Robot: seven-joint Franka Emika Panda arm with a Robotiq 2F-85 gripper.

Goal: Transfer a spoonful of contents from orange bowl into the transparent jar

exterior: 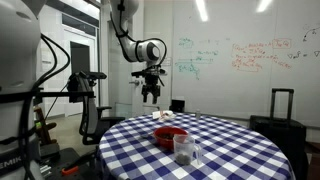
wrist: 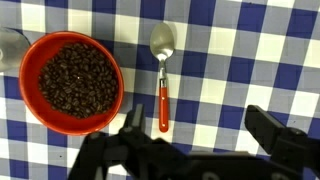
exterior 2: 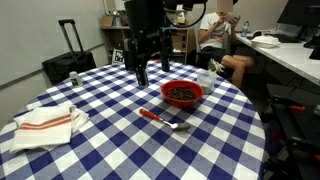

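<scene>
The narrow width of the spoon's red-orange handle (wrist: 163,98) is lined up with my open fingers, so my gripper goes on down until the fingers are on both sides of the handle's loose end (wrist: 164,125).
The orange bowl (wrist: 72,37) holds dark brown beans and sits on the blue-and-white checked tablecloth; it shows in both exterior views (exterior: 166,141) (exterior 2: 183,104). A spoon (wrist: 164,100) with a red-orange handle and a metal head lies flat right of the bowl, also seen in an exterior view (exterior 2: 158,117). A transparent jar (exterior: 183,148) stands beside the bowl, and its edge shows in the wrist view (wrist: 8,50). My gripper (wrist: 200,130) (exterior: 150,94) (exterior 2: 152,68) is open and empty, hovering well above the spoon and bowl.
A small white cup (exterior: 196,153) stands across the table from the jar. A folded white towel with red stripes (exterior 2: 45,122) lies on the round table. A black suitcase (exterior 2: 68,60) stands beyond the table, and a seated person (exterior 2: 215,35) is behind it.
</scene>
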